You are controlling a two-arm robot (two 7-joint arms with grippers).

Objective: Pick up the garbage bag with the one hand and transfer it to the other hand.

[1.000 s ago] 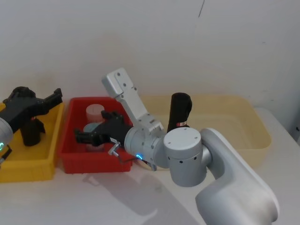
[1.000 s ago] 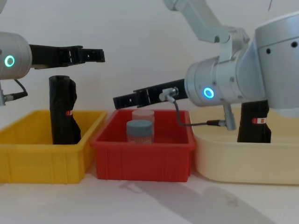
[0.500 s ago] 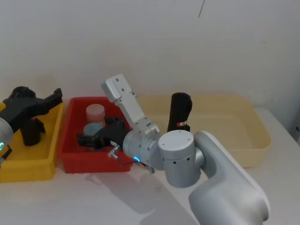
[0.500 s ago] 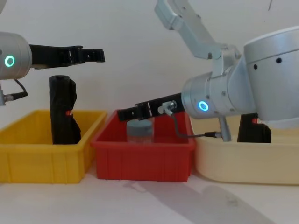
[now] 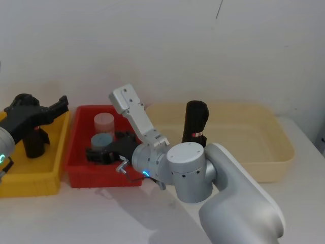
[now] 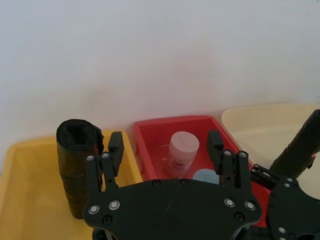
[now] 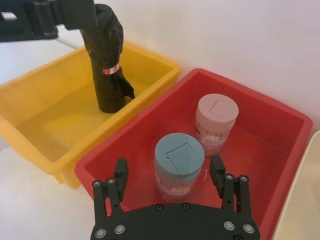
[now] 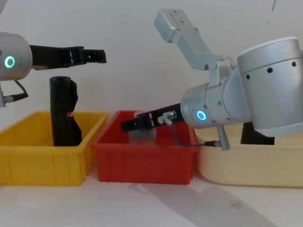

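Note:
The jar's lid fits tightly with its flap flush (image 7: pixel 184 159), so the blue-lidded jar (image 7: pixel 176 172) will rise in one piece, with its body hanging below, when the robot lifts it.
The garbage bag (image 5: pixel 195 119), a tall black roll with a red-and-white label band, stands upright in the beige bin (image 5: pixel 274 152); in the chest view the garbage bag (image 8: pixel 256 135) is mostly hidden behind my right arm. My left gripper (image 5: pixel 62 105) hovers open above the yellow bin, over a second black roll (image 5: pixel 33 142) with a bulging side. My right gripper (image 7: pixel 169 171) is open and low in the red bin (image 7: pixel 125 135), its fingers either side of a blue-lidded jar (image 7: pixel 178 162). Neither gripper holds anything.
A pink-lidded jar (image 7: pixel 216 122) stands behind the blue-lidded one in the red bin. The yellow bin (image 8: pixel 28 161), red bin (image 8: pixel 142 163) and beige bin (image 8: pixel 246 165) sit side by side against a white wall. Bare white table lies in front of them.
My right gripper has dropped lower into the red bin, down around the blue-lidded jar. My left gripper and both black rolls have stayed put.

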